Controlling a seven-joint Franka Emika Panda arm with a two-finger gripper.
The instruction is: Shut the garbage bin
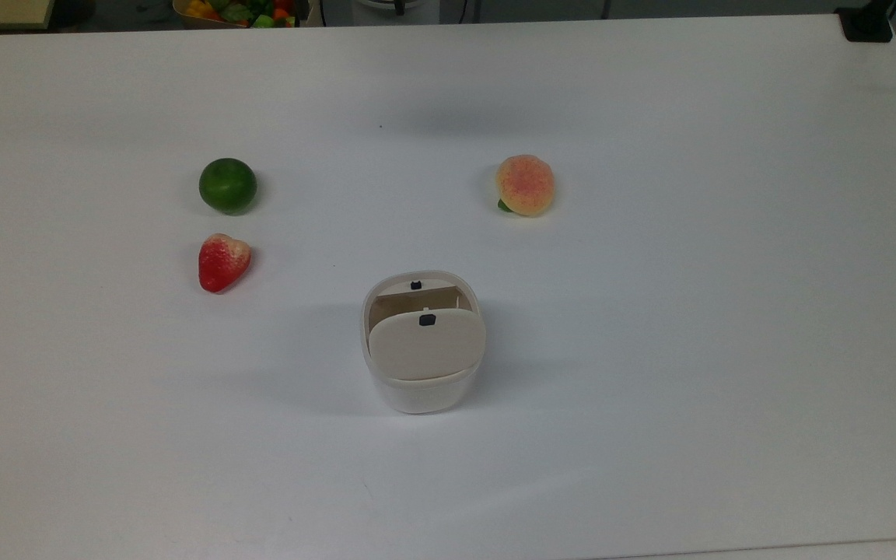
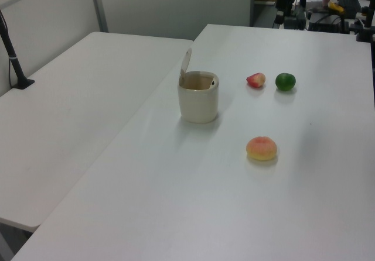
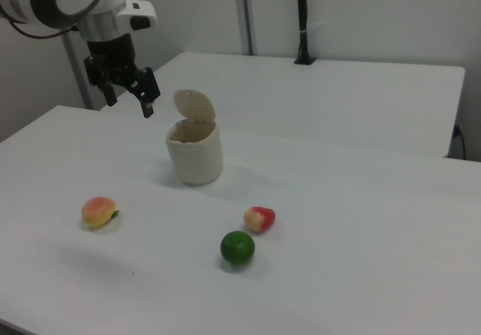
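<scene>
I expect the beige lid [image 2: 187, 60] to swing down flush and stay shut when I push it, because it stands upright from one side of the garbage bin's rim [image 2: 181, 78].
The garbage bin [image 1: 422, 393] is a small white tub standing near the middle of the white table [image 1: 650, 350]. Its beige lid [image 1: 426, 346] with a black latch is tilted up, leaving the bin's mouth uncovered. In the left view the bin [image 2: 198, 102] has its lid [image 2: 185, 68] standing almost upright at its left rim. In the right view my gripper [image 3: 128, 98] hangs open in the air, up and to the left of the bin [image 3: 195, 156] and its raised lid [image 3: 194, 104], touching nothing.
A green lime [image 1: 228, 185] and a red strawberry [image 1: 222, 262] lie at the top view's left of the bin, and a peach [image 1: 525, 184] at its upper right. A basket of toy food [image 1: 238, 12] sits past the far edge. A second table [image 3: 338, 87] carries a black post [image 3: 302, 19].
</scene>
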